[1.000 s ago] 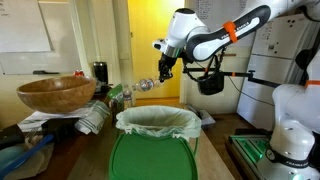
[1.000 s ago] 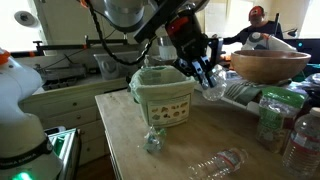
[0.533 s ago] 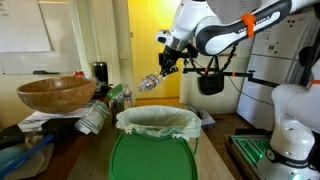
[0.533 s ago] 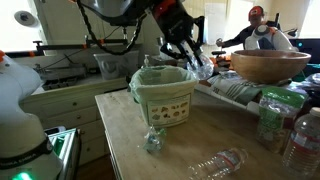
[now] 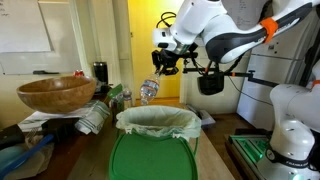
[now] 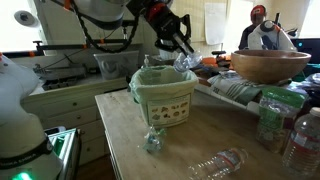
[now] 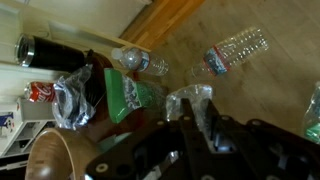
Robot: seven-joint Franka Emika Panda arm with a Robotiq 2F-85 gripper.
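Note:
The crumpled bottle (image 5: pixel 149 90) is hanging clear above the green bin's rim. My gripper should keep moving it inward until it is over the open white liner (image 5: pixel 159 119), and then let go.
My gripper (image 5: pixel 160 68) is shut on a crumpled clear plastic bottle (image 5: pixel 149 90), which hangs below the fingers, just above the far rim of a green bin with a white liner (image 5: pixel 155 124). In an exterior view the gripper (image 6: pixel 176 42) holds the bottle (image 6: pixel 187 62) above the bin's back right edge (image 6: pixel 165 92). In the wrist view the fingers (image 7: pixel 203 118) clamp the clear plastic (image 7: pixel 188 97), with the wooden table far below.
A clear bottle (image 6: pixel 216 163) and a small crumpled plastic piece (image 6: pixel 152 140) lie on the table in front of the bin. A wooden bowl (image 5: pixel 55 93) stands beside it among bags and bottles (image 6: pixel 268 112). A person (image 6: pixel 262 30) sits behind.
The gripper has risen and shifted a little, carrying the clear plastic bottle, which now hangs above the bin's rim.

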